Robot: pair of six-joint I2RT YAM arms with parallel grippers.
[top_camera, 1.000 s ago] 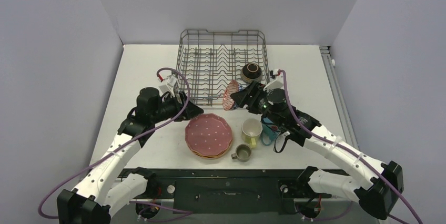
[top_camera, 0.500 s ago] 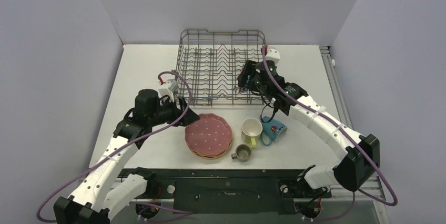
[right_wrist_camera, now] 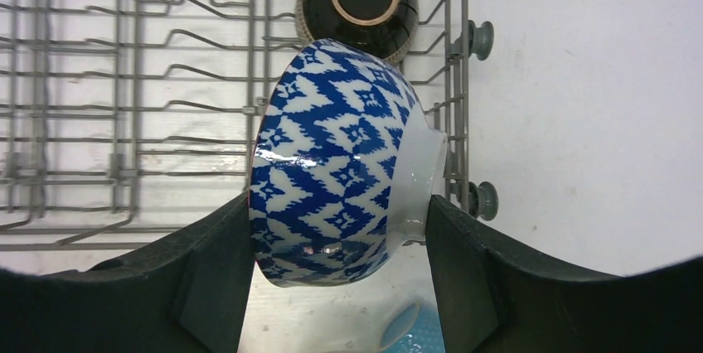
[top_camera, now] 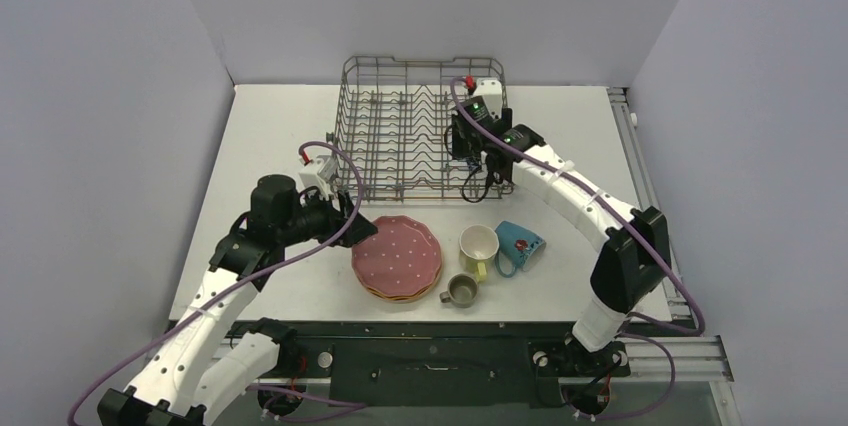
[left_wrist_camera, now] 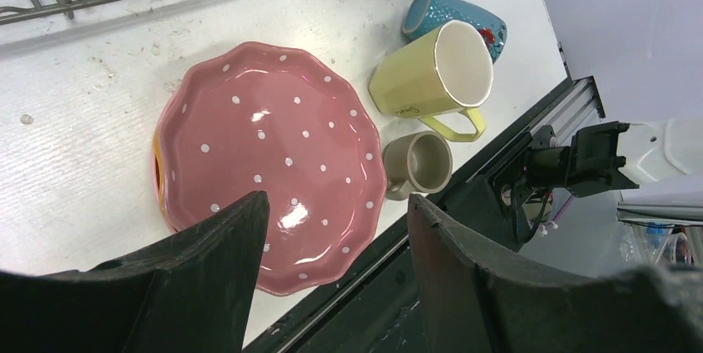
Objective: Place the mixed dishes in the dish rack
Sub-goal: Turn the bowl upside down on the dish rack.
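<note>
I should keep lowering the blue-white patterned bowl point(right_wrist_camera: 336, 166) with my right gripper, as it is hanging over empty front wires point(top_camera: 462, 184) beside the dark brown bowl, until its rim touches those wires.
My right gripper point(right_wrist_camera: 336, 208) is shut on the blue-white patterned bowl point(right_wrist_camera: 340, 162), held on edge over the right front part of the dish rack point(right_wrist_camera: 124, 104). In the top view the right arm point(top_camera: 480, 136) hides most of this bowl. A dark brown bowl point(right_wrist_camera: 358, 1) sits upside down in the rack just beyond. My left gripper point(left_wrist_camera: 336, 204) stands open and empty just left of the pink dotted plate point(left_wrist_camera: 265, 146), which tops a plate stack point(top_camera: 397, 256). Right of the stack are a yellow mug point(top_camera: 478, 246), a blue mug point(top_camera: 520, 244) on its side and a small grey-olive mug point(top_camera: 461, 291).
The wire rack point(top_camera: 400, 126) stands at the back centre of the white table, with small wheels point(right_wrist_camera: 481, 38) on its right side. A black rail point(left_wrist_camera: 464, 204) runs along the table's near edge close to the mugs. Walls close in on three sides.
The right arm has carried the blue-white bowl from in front of the rack to above its right front part. The left gripper has drawn slightly back toward the near left.
</note>
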